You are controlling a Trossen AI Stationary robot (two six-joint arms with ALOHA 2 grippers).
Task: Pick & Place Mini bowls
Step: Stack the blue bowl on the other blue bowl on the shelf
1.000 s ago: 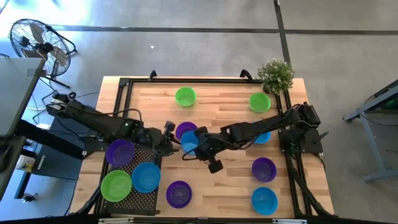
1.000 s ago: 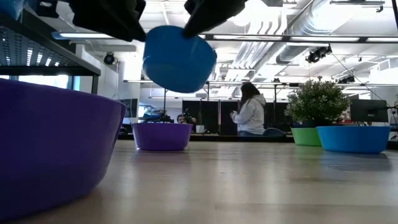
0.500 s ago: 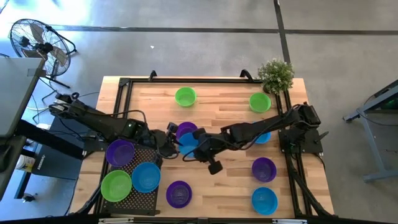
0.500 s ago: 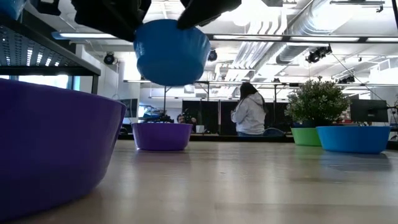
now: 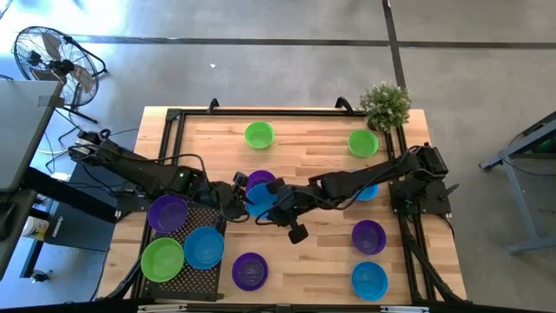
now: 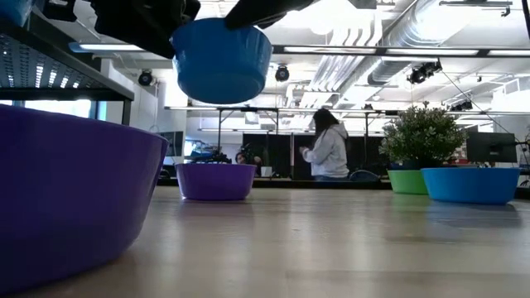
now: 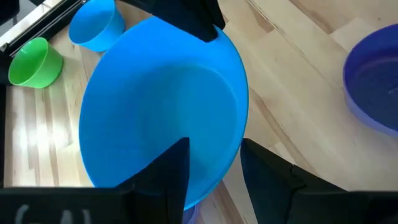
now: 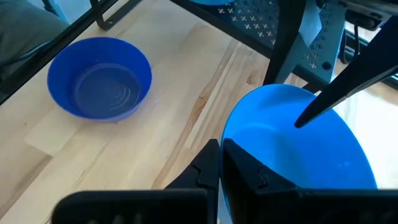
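Note:
I should pinch the opposite rim (image 7: pixel 222 177) of the blue bowl with my left gripper and carry the bowl over to the tray's blue bowl (image 5: pixel 204 249), because my right gripper is holding it far from there.
A bright blue mini bowl (image 5: pixel 261 196) hangs over the middle of the table between my two grippers. My right gripper (image 5: pixel 276 199) is shut on the side of its rim toward the table's right. My left gripper (image 5: pixel 241 195) is open at the opposite side. In the left wrist view one finger (image 7: pixel 165 171) stands inside the bowl (image 7: pixel 161 99) and the other finger (image 7: pixel 267 177) outside it. The low view shows the bowl (image 6: pixel 222 62) high above the wood. A purple bowl (image 5: pixel 259 180) sits on the table just behind it. My right gripper pinches the blue bowl's rim (image 8: pixel 231 134), one finger inside the wall and one outside. It comes slanting down from the table's right. The bowl is lifted clear, nearly level, mouth up. My left gripper straddles the near rim (image 7: pixel 233 163); I cannot tell whether it touches.
A black perforated tray (image 5: pixel 195 271) at the front left carries a purple (image 5: pixel 168 212), a green (image 5: pixel 162 259) and a blue bowl (image 5: pixel 204 246). Other bowls lie scattered: green (image 5: pixel 259 135) (image 5: pixel 363 143), purple (image 5: pixel 250 270) (image 5: pixel 368 236), blue (image 5: pixel 369 280). A potted plant (image 5: pixel 385 104) stands far right.
The blue bowl has tipped from a slant to nearly level in my right gripper, rising a little and shifting slightly toward the table's left. My right gripper has tipped with it. My left gripper stays at the bowl's rim, fingers as wide as before.

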